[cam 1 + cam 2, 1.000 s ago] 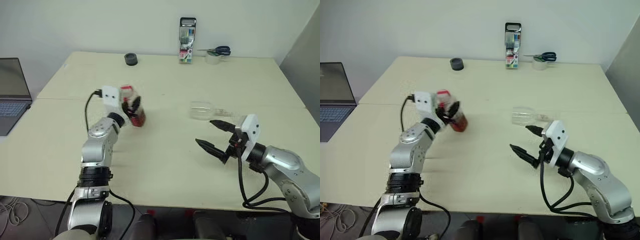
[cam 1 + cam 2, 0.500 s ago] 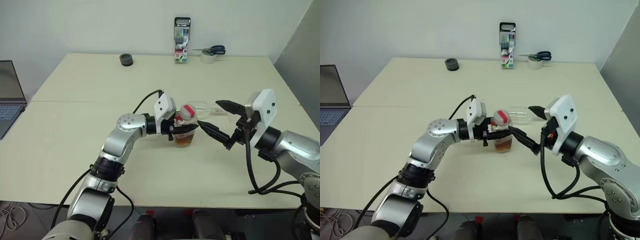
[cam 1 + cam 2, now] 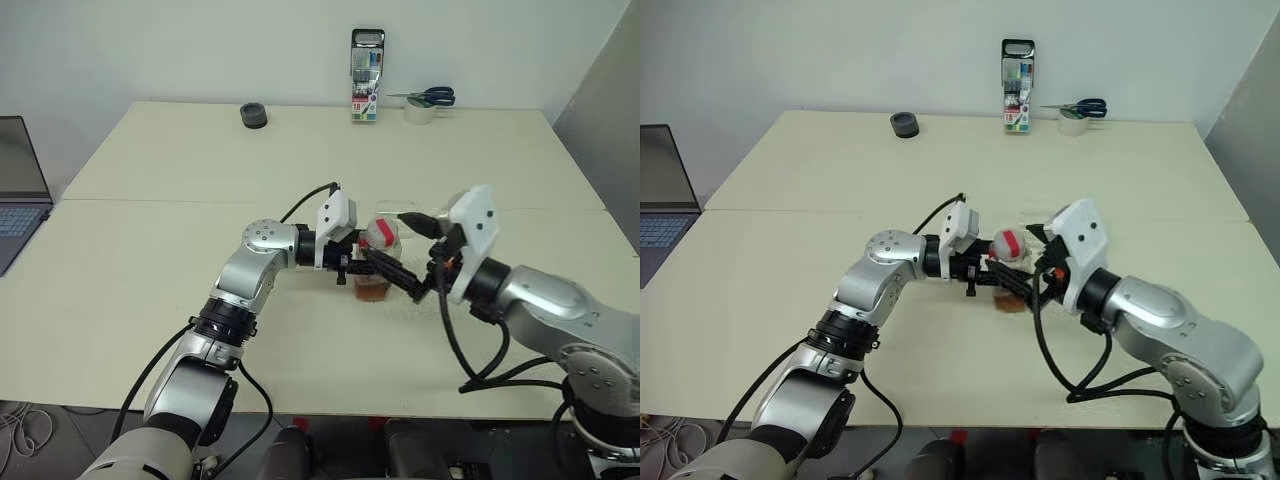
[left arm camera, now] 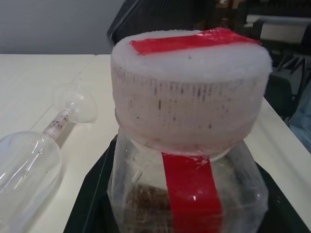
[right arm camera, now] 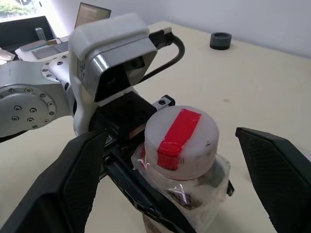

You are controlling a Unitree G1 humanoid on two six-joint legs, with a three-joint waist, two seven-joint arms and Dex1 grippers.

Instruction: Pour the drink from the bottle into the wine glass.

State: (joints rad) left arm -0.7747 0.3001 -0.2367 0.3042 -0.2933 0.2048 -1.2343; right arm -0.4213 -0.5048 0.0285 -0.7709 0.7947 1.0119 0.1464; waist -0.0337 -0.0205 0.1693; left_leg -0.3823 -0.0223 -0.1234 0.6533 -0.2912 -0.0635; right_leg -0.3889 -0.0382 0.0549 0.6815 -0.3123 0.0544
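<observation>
The cap (image 3: 382, 233) sits on the bottle's neck (image 4: 181, 149), so next my right gripper closes on the cap and twists it while my left gripper steadies the bottle before pouring.
The bottle (image 3: 378, 262) stands upright at the table's middle, clear plastic with a pale cap (image 5: 181, 133) crossed by a red strip. The amber drink (image 3: 373, 288) fills its lowest part. My left gripper (image 3: 355, 268) reaches in from the left and is shut on the bottle's body. My right gripper (image 5: 171, 136) is open, with one black finger (image 5: 82, 179) on each side of the cap and apart from it. The wine glass (image 4: 26, 170) lies on its side on the table just behind the bottle, empty.
A laptop (image 3: 20, 190) sits at the left edge. At the table's far edge are a black round object (image 3: 254, 116), a pack of markers (image 3: 367, 90), and scissors on a tape roll (image 3: 430, 98).
My left gripper carried the bottle rightward to the table's middle and turned to point right. My right gripper rose and moved left until its open fingers flanked the cap.
</observation>
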